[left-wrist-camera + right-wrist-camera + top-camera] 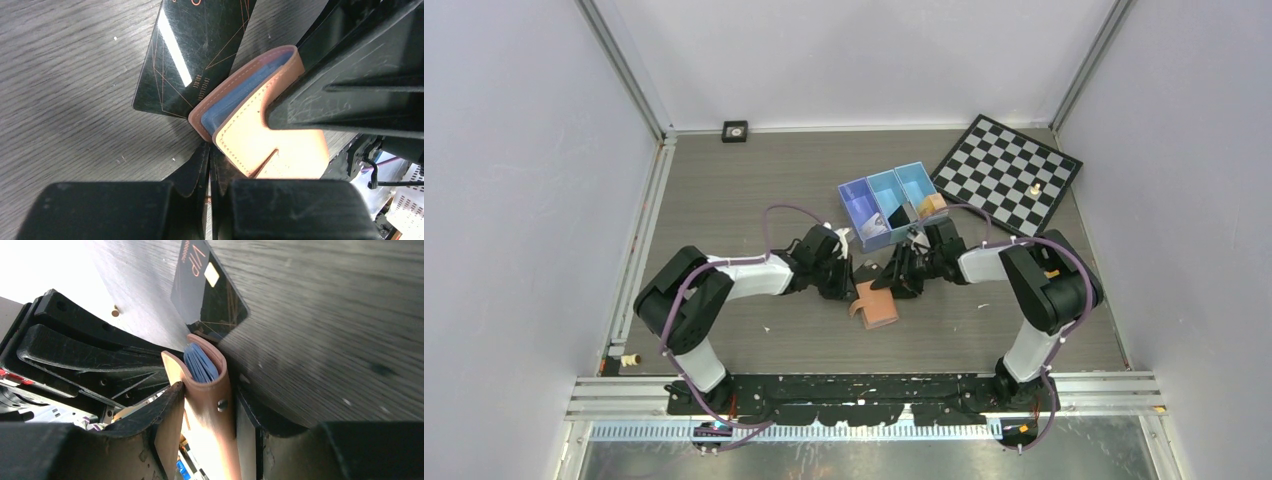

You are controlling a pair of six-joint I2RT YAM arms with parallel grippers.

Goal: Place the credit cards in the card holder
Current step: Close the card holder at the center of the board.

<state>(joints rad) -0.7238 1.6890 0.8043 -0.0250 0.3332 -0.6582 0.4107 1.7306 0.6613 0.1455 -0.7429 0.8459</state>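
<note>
The card holder's strap point(857, 307) faces my left gripper, so next I turn the card holder around to let my left gripper take its folded edge point(223, 391).
The salmon-tan card holder point(881, 306) stands tilted on the table between the two arms, its blue lining point(235, 100) facing the camera. My right gripper point(210, 390) is shut on it, with a finger on each side of the card holder point(210, 405). A glossy black credit card point(192, 50) lies flat on the table, and one end of it touches the holder's open mouth; the right wrist view shows the credit card point(210, 295) beyond the holder. My left gripper point(210, 150) is shut, its tips at the holder's lower corner, and I see nothing held between them.
A blue three-compartment bin point(892, 203) stands just behind the grippers, with a small tan block in its right end. A chessboard point(1007, 175) with one pale piece lies at the back right. A small black square object point(735, 131) sits by the back wall.
</note>
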